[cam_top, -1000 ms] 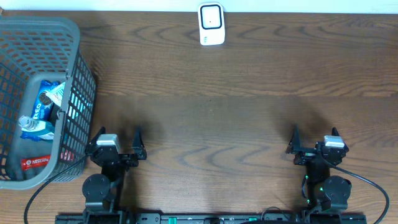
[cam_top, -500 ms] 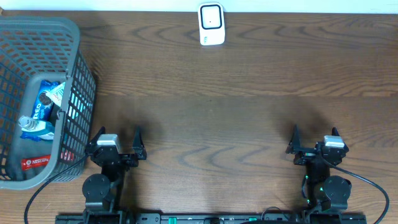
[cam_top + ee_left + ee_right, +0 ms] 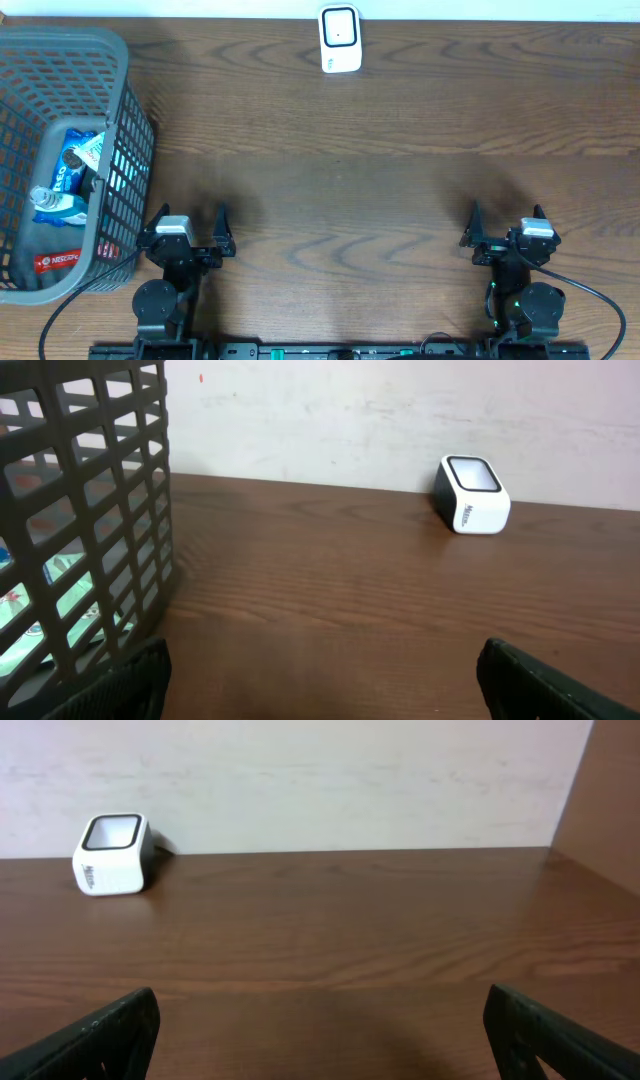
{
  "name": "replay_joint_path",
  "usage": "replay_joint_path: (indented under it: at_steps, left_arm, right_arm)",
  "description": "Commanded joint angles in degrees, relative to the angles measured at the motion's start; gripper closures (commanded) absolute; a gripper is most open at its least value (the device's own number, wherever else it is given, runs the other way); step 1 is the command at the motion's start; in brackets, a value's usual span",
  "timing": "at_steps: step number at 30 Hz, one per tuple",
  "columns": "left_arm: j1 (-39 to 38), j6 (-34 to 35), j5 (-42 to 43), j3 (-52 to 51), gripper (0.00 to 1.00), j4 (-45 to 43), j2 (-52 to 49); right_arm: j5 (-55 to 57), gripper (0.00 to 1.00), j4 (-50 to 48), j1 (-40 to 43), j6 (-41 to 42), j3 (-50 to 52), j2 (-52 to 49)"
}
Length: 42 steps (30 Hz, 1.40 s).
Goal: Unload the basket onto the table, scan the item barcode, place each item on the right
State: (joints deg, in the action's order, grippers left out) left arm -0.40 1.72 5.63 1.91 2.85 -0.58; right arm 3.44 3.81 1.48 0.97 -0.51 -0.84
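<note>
The basket's mesh side (image 3: 127,185) is between my low left gripper and the packaged items. I should first go up over the basket's rim and then reach down inside the basket (image 3: 62,207).
Several packaged items (image 3: 78,165) lie inside a grey mesh basket (image 3: 120,60) at the table's left; through its wall they show faintly in the left wrist view. A white barcode scanner (image 3: 340,39) stands at the far edge, middle; it appears as the scanner (image 3: 472,495) and the scanner (image 3: 112,855) in the wrist views. My left gripper (image 3: 186,224) rests open near the front edge, just right of the basket (image 3: 90,530). My right gripper (image 3: 505,223) rests open at the front right. Neither holds anything.
The wooden table (image 3: 340,170) runs bare between the arms and the scanner. A pale wall (image 3: 300,780) rises behind the far edge. A brown panel (image 3: 610,790) stands at the right side.
</note>
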Motion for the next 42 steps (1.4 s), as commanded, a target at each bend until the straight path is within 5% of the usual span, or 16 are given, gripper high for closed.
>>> replay_joint_path:
  at_steps: [1,12,22,31,42]
  left_arm:
    - [-0.1,0.8,-0.4,-1.7,0.02,0.5,0.3]
    - [0.0,5.7,2.5,9.1,0.02,9.1,-2.2]
    - [-0.1,5.9,3.6,25.8,0.02,21.6,-19.7]
    - [0.0,6.1,12.9,27.4,0.02,25.0,-28.7]
    - [0.0,7.4,10.3,42.9,0.02,38.6,-37.8]
  right_arm:
    - [0.5,0.01,0.1,-0.6,-0.6,0.2,0.1]
    - [0.5,0.01,0.1,-0.6,-0.6,0.2,0.1]
    - [0.5,0.01,0.1,-0.6,-0.6,0.2,0.1]
    - [0.5,0.01,0.1,-0.6,-0.6,0.2,0.1]
    - [0.5,0.01,0.1,-0.6,-0.6,0.2,0.1]
